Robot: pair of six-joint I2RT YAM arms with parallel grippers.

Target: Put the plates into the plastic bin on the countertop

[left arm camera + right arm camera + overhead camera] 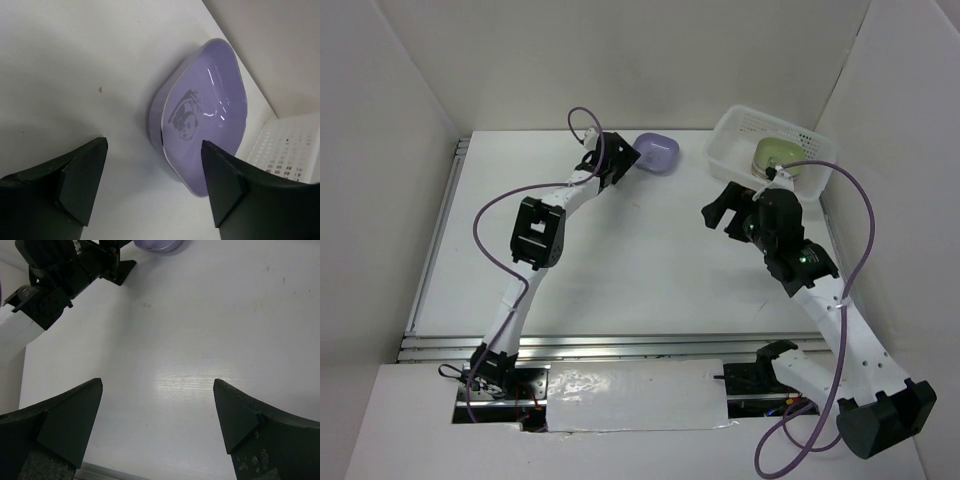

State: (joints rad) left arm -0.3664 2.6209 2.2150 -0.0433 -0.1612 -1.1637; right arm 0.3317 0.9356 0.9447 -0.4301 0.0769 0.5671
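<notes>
The purple plate (657,152) has the same rounded-square outline as the green plate (779,154), so it should nest over that plate when the robot lowers it into the bin.
A purple plate (657,152) with a dark print sits on the white countertop (620,260) at the back, left of the plastic bin (732,131). A green plate (782,155) lies inside the bin. My left gripper (630,160) is open right beside the purple plate's left edge; in the left wrist view the plate (205,117) lies just ahead of the open fingers (82,175), its near rim close to the right finger. My right gripper (718,215) is open and empty, hovering in front of the bin; its view shows bare countertop (200,340) between its fingertips (75,415). Another plate's rim shows under the green plate.
White walls close in the table on the left, back and right. A metal rail (620,345) runs along the front edge. The bin's perforated corner shows in the left wrist view (292,145). The left arm (50,285) shows in the right wrist view.
</notes>
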